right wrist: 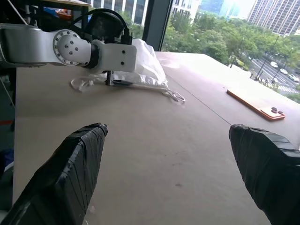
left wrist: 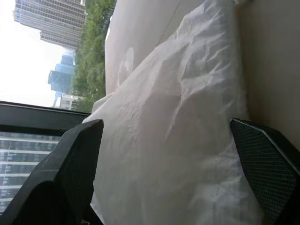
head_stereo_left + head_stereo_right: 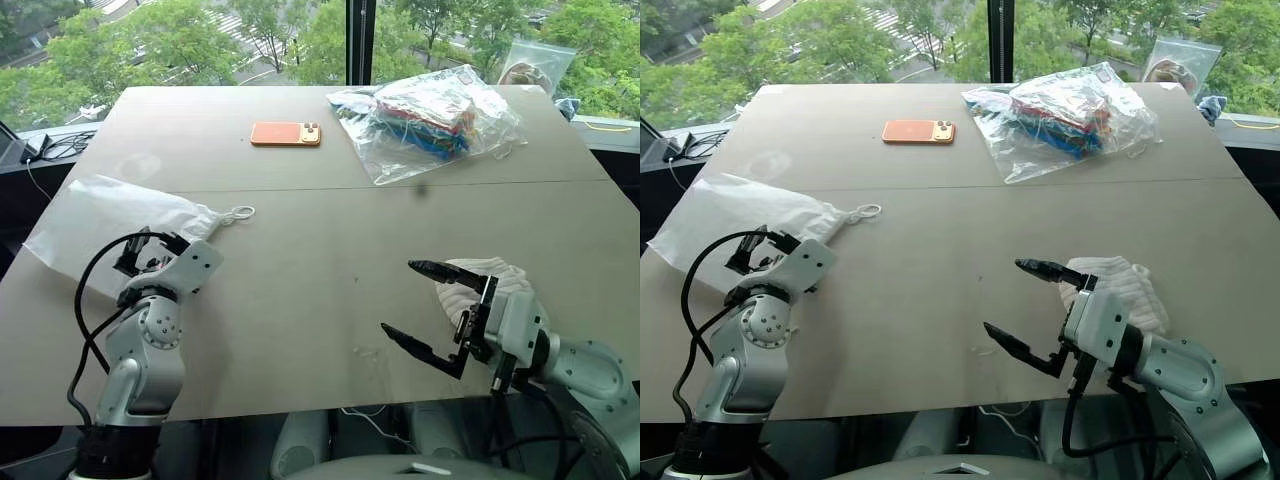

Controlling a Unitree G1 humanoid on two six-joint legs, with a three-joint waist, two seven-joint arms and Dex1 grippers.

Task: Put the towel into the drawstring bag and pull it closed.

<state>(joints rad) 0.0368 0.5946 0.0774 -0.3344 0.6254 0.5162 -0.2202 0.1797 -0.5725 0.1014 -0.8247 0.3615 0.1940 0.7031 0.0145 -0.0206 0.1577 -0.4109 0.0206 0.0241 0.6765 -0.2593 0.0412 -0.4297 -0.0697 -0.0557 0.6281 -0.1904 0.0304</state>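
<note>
The drawstring bag's fabric lies thin and crinkled (image 2: 178, 103). Its opening (image 3: 214, 216) will open wide for the towel when I lift the opening's edge.
The drawstring bag (image 3: 105, 215) lies flat at the table's left, thin and white, with its cord loop (image 3: 238, 213) trailing toward the middle. My left gripper (image 3: 150, 248) hovers open over the bag's near edge; the left wrist view has the bag's crinkled fabric (image 2: 178, 136) between its two fingers (image 2: 75, 164). The off-white ribbed towel (image 3: 503, 276) lies at the near right, right behind my right gripper (image 3: 400, 298). That gripper stands wide open, pointing left over bare table, with nothing between its fingers (image 1: 79, 159).
An orange phone (image 3: 286, 133) lies at the back centre. A clear plastic bag with colourful contents (image 3: 430, 112) lies at the back right, and a smaller zip bag (image 3: 535, 62) stands behind it. Dark cables (image 3: 55, 148) rest past the table's left edge.
</note>
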